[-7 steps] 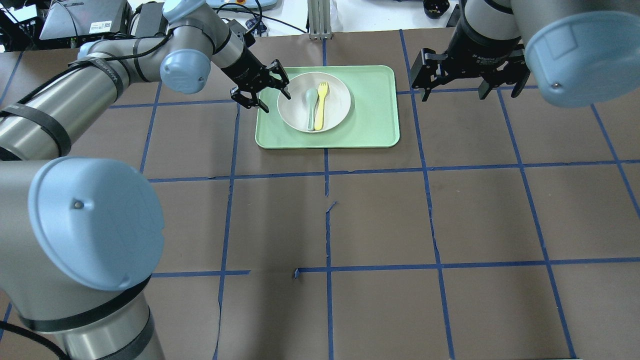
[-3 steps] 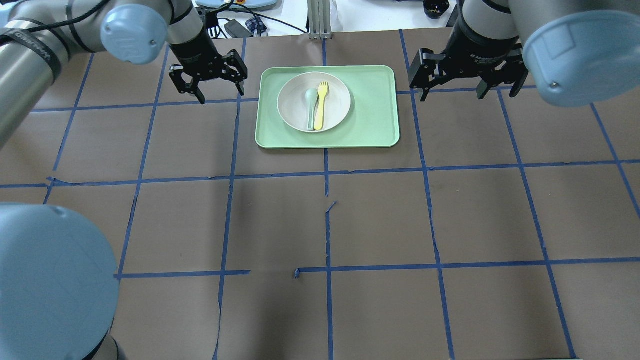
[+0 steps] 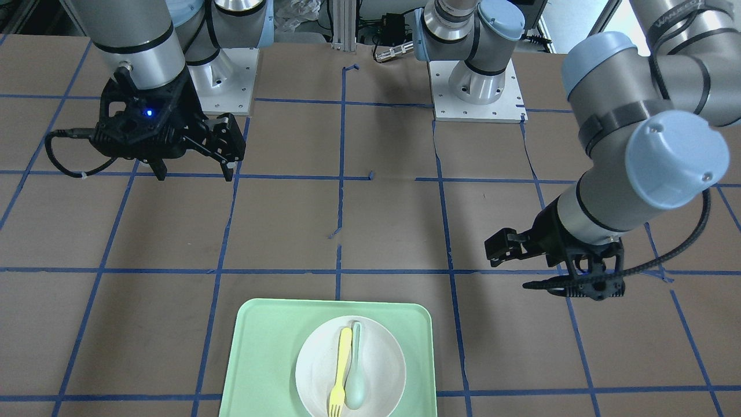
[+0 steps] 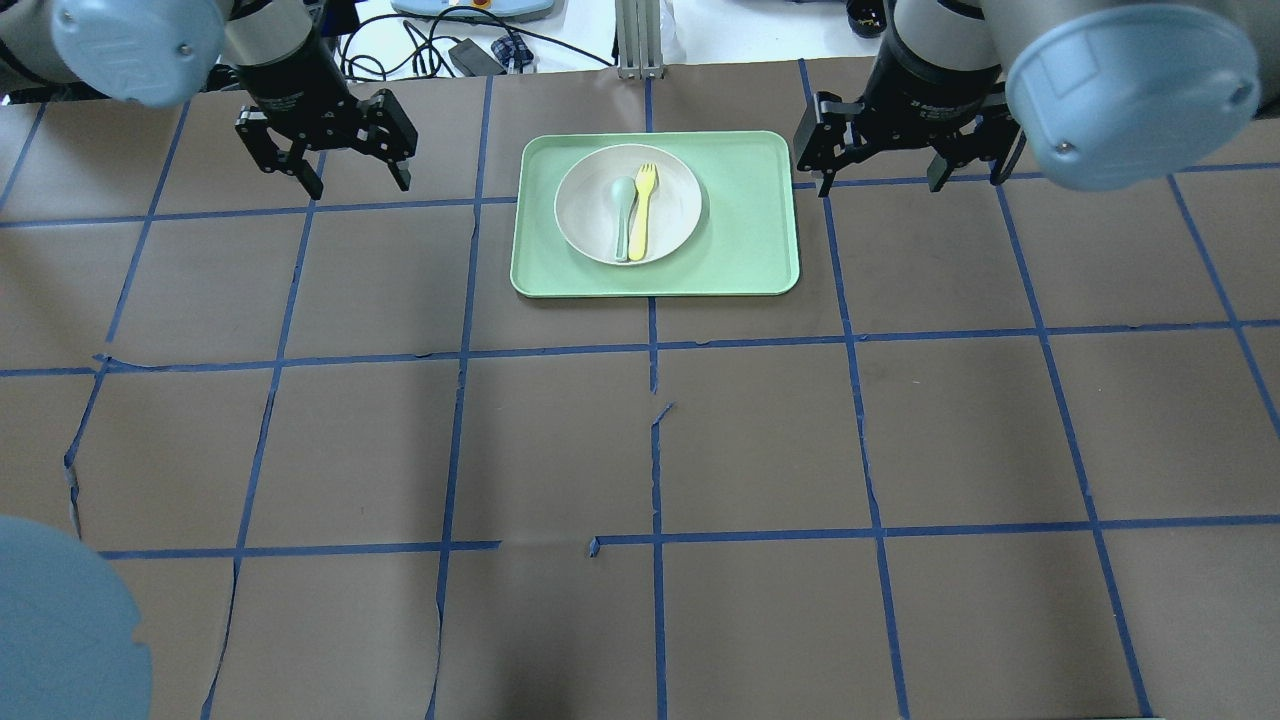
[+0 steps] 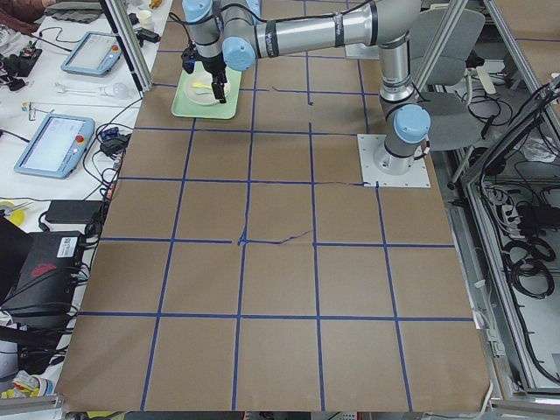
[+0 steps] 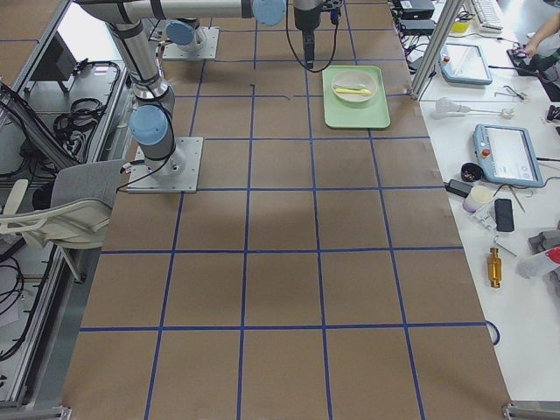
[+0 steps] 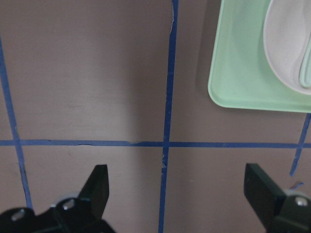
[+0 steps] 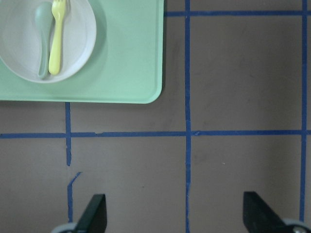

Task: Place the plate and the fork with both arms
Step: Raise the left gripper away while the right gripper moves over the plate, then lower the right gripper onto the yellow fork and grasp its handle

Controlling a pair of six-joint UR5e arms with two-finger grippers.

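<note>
The grey-green spoon lies on the left gripper's side of the pale-yellow fork, so the robot's right gripper should pick up the fork by its handle first.
The off-white plate [image 4: 675, 195] lies on the mint-green tray [image 4: 745, 235] at the far middle of the table. The pale-yellow fork [image 4: 643, 210] lies in the plate beside a grey-green spoon [image 4: 623, 210]. My left gripper [image 4: 360, 187] is open and empty, above the brown table left of the tray and apart from it. My right gripper [image 4: 900, 182] is open and empty, just off the tray's right edge. The left wrist view shows the tray's corner [image 7: 243, 73] and the plate's rim [image 7: 284, 48]. The right wrist view shows plate [image 8: 77, 46], fork [image 8: 57, 39] and spoon [image 8: 43, 41].
The table is covered in brown paper with a blue tape grid [image 4: 655, 440]. Both arm bases [image 3: 474, 87] stand at the robot's end. Cables and devices [image 4: 470, 50] lie beyond the far edge. In the front-facing view the tray [image 3: 260, 347] sits at the bottom edge.
My left gripper has drawn back from the plate's left rim, off the tray and far to the left. My right gripper has shifted slightly toward the tray. Plate, fork and spoon have not moved.
</note>
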